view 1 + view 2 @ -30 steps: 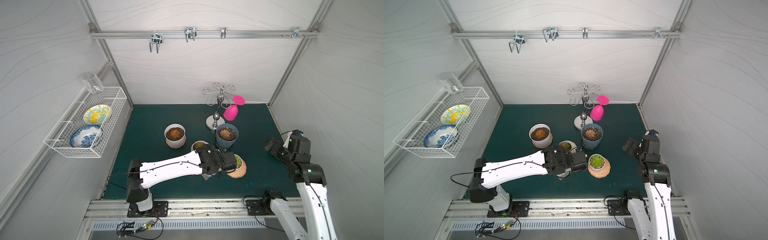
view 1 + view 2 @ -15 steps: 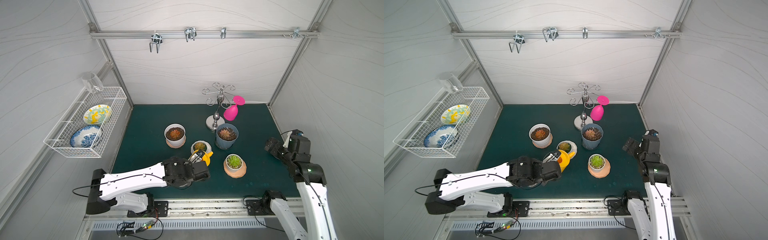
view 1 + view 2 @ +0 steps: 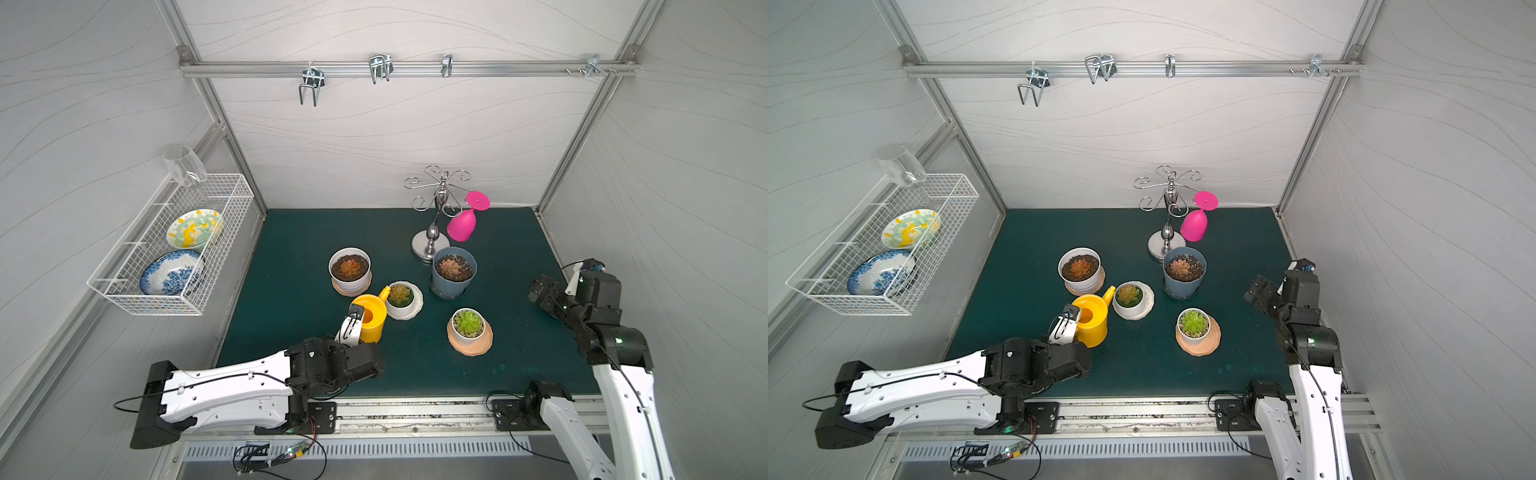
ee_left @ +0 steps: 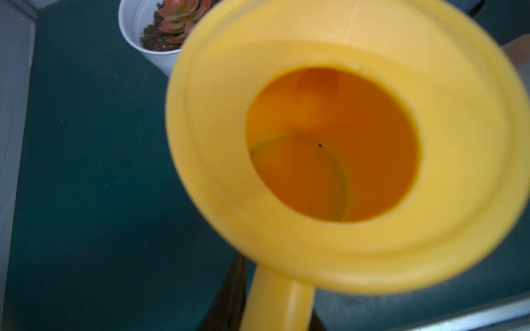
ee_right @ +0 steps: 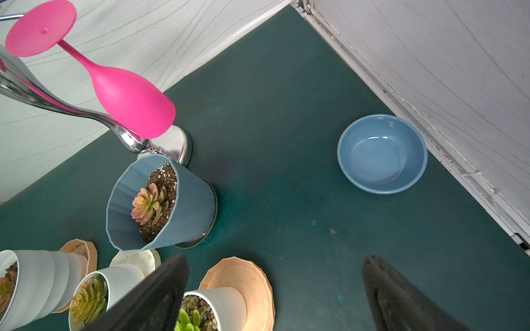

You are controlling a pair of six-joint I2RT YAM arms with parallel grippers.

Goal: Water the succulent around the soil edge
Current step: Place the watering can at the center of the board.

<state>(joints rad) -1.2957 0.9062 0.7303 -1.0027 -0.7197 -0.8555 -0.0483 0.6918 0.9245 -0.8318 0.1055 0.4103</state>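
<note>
The yellow watering can is upright above clear mat, so my left gripper should keep bringing it down until its bottom rests there, then let go of the handle.
A yellow watering can is held upright above the mat's front, its spout toward a small white pot. My left gripper is shut on the can's handle, with a dark finger on either side in the left wrist view. The can's open top fills that view. A green succulent in a white pot sits on a peach saucer, to the right of the can and apart from it. My right gripper hangs open above the mat's right side, holding nothing.
A white ribbed pot and a blue-grey pot hold reddish succulents. Behind them a chrome stand carries a pink glass. A blue bowl lies by the right wall. A wire basket hangs on the left wall.
My left arm has drawn back from over the green succulent toward the front left, bringing the can with it. The can is now upright by the small white pot, still held above the mat. The right arm has not moved.
</note>
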